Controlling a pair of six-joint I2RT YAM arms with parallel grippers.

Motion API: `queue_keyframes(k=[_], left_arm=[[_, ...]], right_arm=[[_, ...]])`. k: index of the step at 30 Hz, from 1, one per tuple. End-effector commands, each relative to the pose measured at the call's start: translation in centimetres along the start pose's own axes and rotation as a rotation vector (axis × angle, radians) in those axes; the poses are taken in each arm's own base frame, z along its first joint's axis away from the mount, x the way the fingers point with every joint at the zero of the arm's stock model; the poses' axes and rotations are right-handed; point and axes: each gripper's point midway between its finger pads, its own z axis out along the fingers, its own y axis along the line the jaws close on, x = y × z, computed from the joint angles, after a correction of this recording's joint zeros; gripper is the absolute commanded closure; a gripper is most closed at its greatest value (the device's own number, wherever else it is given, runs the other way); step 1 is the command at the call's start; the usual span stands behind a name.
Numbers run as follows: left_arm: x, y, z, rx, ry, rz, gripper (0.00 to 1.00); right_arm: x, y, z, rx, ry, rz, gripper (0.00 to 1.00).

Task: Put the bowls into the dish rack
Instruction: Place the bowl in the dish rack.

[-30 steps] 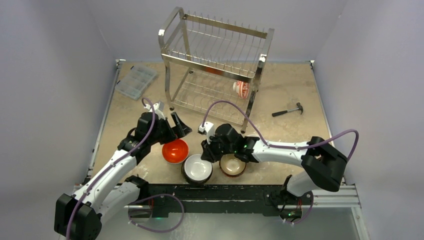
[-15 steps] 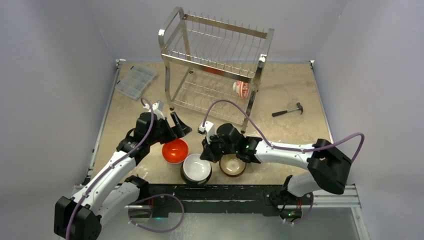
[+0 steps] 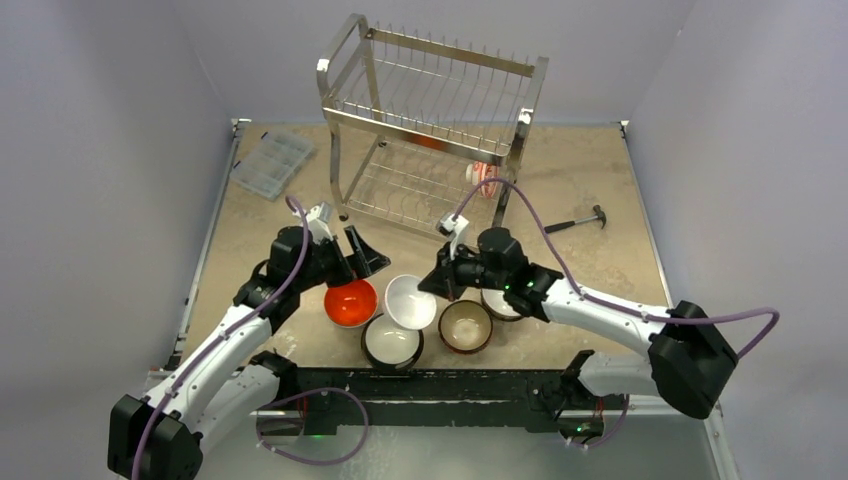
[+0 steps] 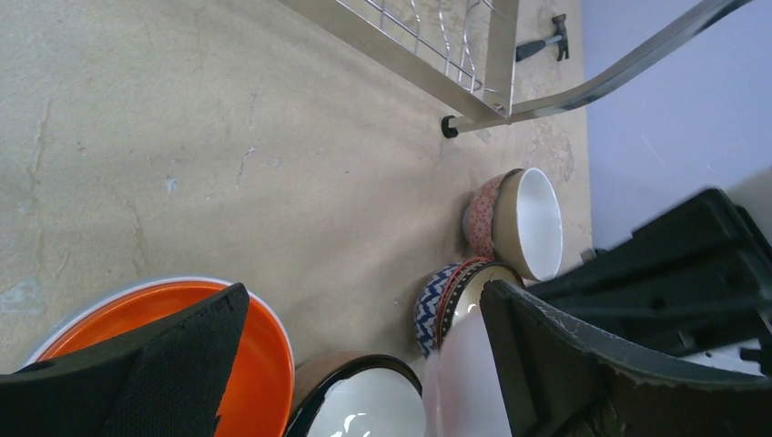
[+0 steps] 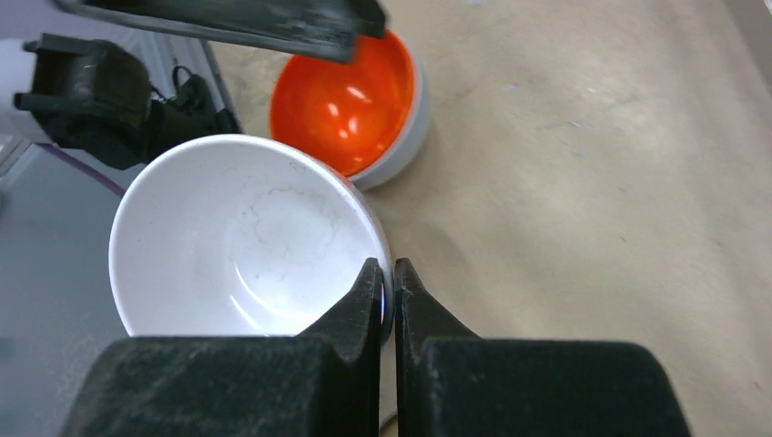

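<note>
The white bowl's side (image 3: 391,301) opposite my right gripper is clear. My open left gripper keeps moving toward it until the fingers are on either side of the bowl (image 3: 410,304).
My right gripper (image 5: 388,289) is shut on the rim of a white bowl (image 5: 244,238), holding it tilted above the table (image 3: 411,300). Below it sit an orange-red bowl (image 3: 350,303), a dark-rimmed bowl with a white inside (image 3: 392,341) and a brown bowl (image 3: 466,326). My left gripper (image 3: 354,262) hangs open over the orange-red bowl (image 4: 118,314), with nothing between its fingers. The left wrist view also shows a blue patterned bowl (image 4: 441,305) and a red speckled bowl (image 4: 523,224). The steel dish rack (image 3: 430,130) stands at the back, with one bowl (image 3: 484,178) on edge in its lower tier.
A hammer (image 3: 577,220) lies right of the rack. A clear plastic compartment box (image 3: 272,163) sits at the back left. A rack leg (image 4: 450,127) stands close behind the bowls. Another bowl (image 3: 500,306) is partly hidden under my right arm.
My right gripper has shut on the white bowl's rim, lifted it off the dark-rimmed bowl and moved up and right, toward the rack. The left arm has barely moved.
</note>
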Motion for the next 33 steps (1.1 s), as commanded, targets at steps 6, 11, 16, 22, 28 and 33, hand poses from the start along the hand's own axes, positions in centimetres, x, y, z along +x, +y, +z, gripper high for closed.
queue_keyframes(k=[6,11,16,22,28,33], left_arm=[[-1.0,-5.1,-1.0,0.26,-0.032,0.0,0.01],[-0.9,-7.3,-1.5,0.371,-0.034,-0.014,0.01],[0.2,-9.3,-1.5,0.431,-0.002,-0.003,0.01],[2.4,-12.3,-1.0,0.493,0.056,0.041,0.03],[3.4,-12.7,-0.7,0.523,0.079,0.013,0.08],[4.5,-13.1,-0.6,0.561,0.095,-0.028,0.09]], right_arm=[[-1.8,-2.8,-3.3,0.002,-0.116,0.088,1.0],[-1.7,-4.5,-4.7,0.017,-0.145,0.138,1.0],[-1.9,-5.4,-5.8,0.017,-0.175,0.176,1.0],[-2.4,-5.5,-6.5,0.005,-0.204,0.206,1.0],[-3.3,-4.9,-7.0,-0.029,-0.241,0.214,1.0],[-3.9,-4.5,-7.1,-0.045,-0.249,0.211,1.0]])
